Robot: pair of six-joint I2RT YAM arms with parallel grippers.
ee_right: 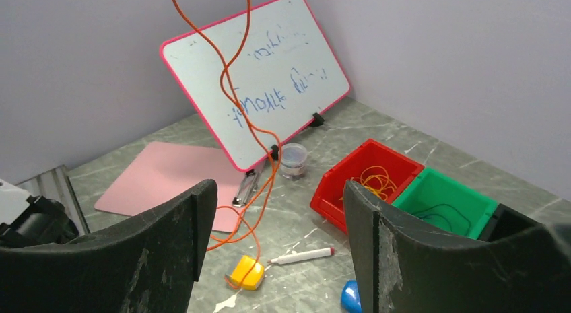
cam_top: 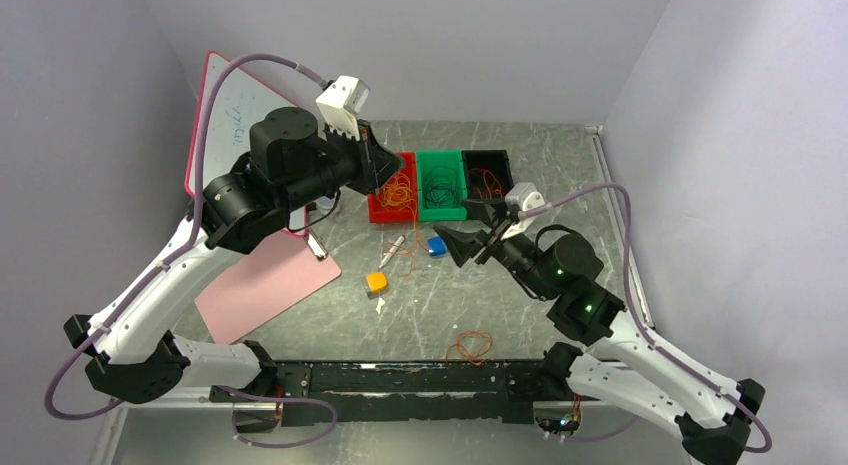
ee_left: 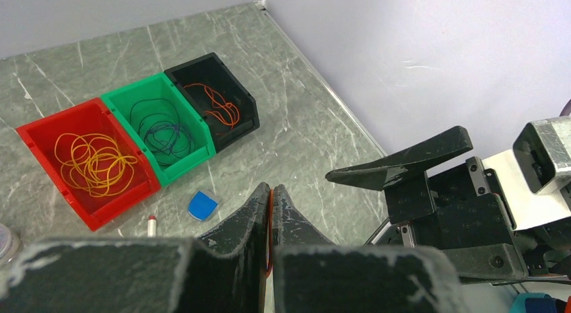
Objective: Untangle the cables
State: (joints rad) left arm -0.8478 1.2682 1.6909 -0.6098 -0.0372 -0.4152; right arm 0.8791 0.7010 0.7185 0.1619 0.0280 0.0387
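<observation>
My right gripper is about to carry the red-orange cable (ee_right: 273, 171), and its loose end (ee_right: 229, 281) hangs clear of the yellow block, so I expect the cable to come away and leave the block behind.
My left gripper (cam_top: 385, 172) is raised over the table's middle left; in the left wrist view (ee_left: 271, 190) its jaws are shut on a red-orange cable strand (ee_left: 270, 219). That cable (ee_right: 232, 91) hangs down in the right wrist view in front of a yellow block (ee_right: 246, 272), clear of it. My right gripper (cam_top: 466, 244) is open and empty (ee_right: 277, 195), raised high above the table before the bins. Yellow-orange cables (ee_left: 94, 165) lie in the red bin (cam_top: 379, 209), dark cables (ee_left: 161, 128) in the green bin (cam_top: 441, 214), red-orange cables (ee_left: 217, 103) in the black bin (cam_top: 487, 159). Another red-orange coil (cam_top: 475, 345) lies near the front edge.
A white board (cam_top: 222, 110) leans at the back left with a pink sheet (cam_top: 262, 285) before it. A marker (cam_top: 392, 251), a blue block (cam_top: 436, 245), a small jar (ee_right: 293, 159) and a clip (ee_right: 248, 186) lie on the table. Walls stand close on three sides.
</observation>
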